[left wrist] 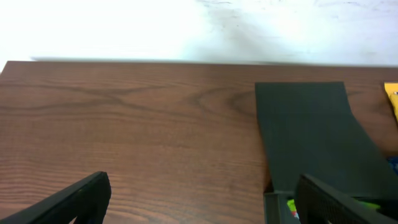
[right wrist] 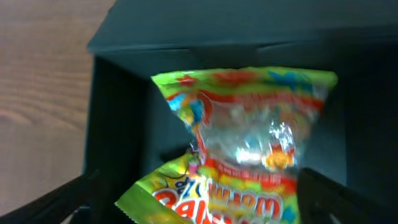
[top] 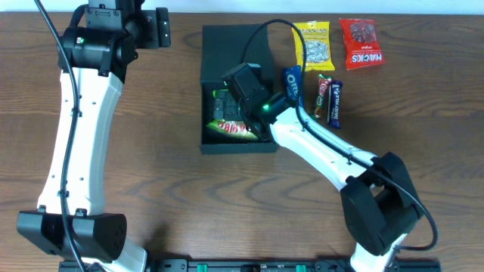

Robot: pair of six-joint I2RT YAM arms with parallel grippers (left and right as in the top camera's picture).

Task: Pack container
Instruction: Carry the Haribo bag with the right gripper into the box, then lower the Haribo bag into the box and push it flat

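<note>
The gummy worm packet [top: 233,129] lies crooked in the container, so next my left gripper braces the container's side [top: 203,121] while my right gripper pushes the packet against it.
The container [top: 238,145] is a dark box in the middle of the table, its flap lid [top: 234,45] lying open at the back. A green and red gummy worm packet [top: 231,128] lies inside it. My right gripper [top: 240,113] hangs over the box interior. In the right wrist view its fingers [right wrist: 199,202] are spread wide on either side of the packet [right wrist: 249,143], with the box wall [right wrist: 118,124] to the left. My left gripper [top: 151,26] is open and empty at the back left. In its wrist view [left wrist: 202,202] the container lid [left wrist: 311,130] lies to the right.
Right of the box lie a blue Oreo pack [top: 293,85], two dark snack bars [top: 323,93] [top: 336,102], a yellow packet [top: 313,44] and a red Hacks packet [top: 361,43]. Bare wood [top: 151,151] lies left of the box.
</note>
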